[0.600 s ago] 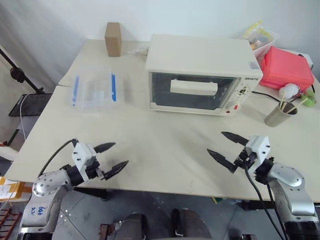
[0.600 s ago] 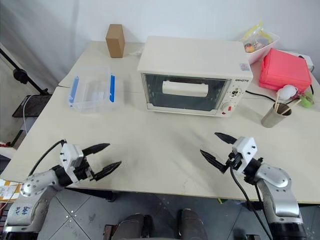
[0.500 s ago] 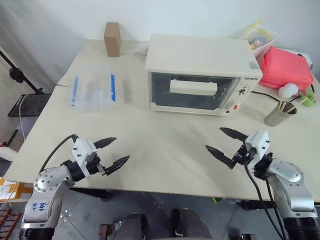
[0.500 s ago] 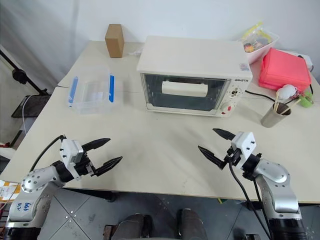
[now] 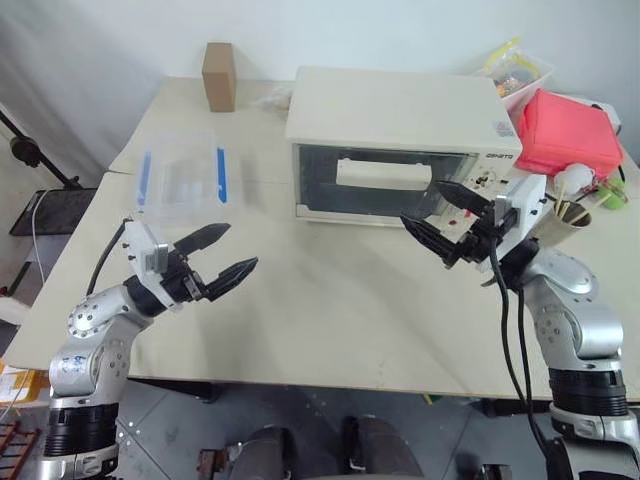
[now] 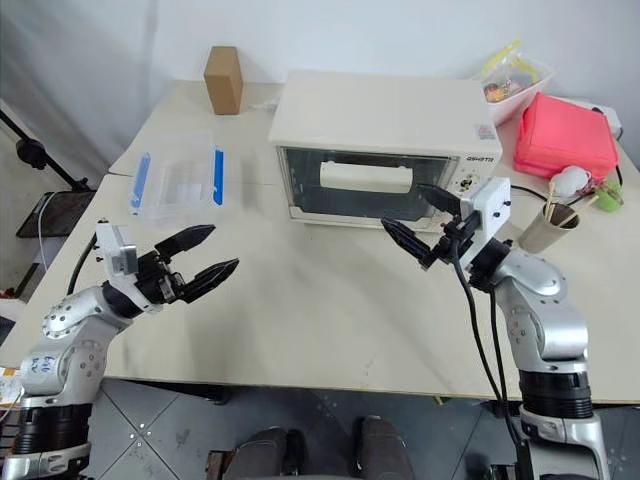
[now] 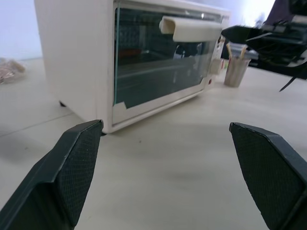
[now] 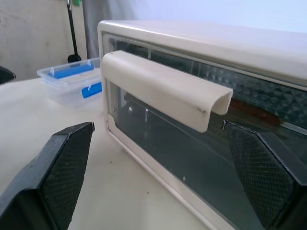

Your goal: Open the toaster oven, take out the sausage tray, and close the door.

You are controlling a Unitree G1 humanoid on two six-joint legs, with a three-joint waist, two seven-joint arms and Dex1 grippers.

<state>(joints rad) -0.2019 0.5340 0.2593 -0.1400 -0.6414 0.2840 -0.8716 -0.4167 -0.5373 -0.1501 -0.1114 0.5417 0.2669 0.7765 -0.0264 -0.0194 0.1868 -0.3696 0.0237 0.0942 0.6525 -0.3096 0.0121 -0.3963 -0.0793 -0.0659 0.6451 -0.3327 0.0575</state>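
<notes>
The door will swing down and forward when the robot opens it, because the wide bar handle runs along the upper glass.
The cream-white toaster oven stands at the back middle of the table. Its door is closed, and the wide bar handle lies across the dark glass. The sausage tray is hidden behind that glass. My right gripper hangs open and empty just in front of the door's right side, level with the handle and not touching it. Out to the left, over the table, my left gripper is open, empty and pointed toward the oven, well short of it.
A clear container with blue latches lies left of the oven, and a cardboard block stands at the back left. Right of the oven are a red-pink box, a metal cup with utensils and a white snack bowl.
Both arms have risen and reached forward from the table's near edge. The right gripper has come up to the oven door. Both grippers stay open.
</notes>
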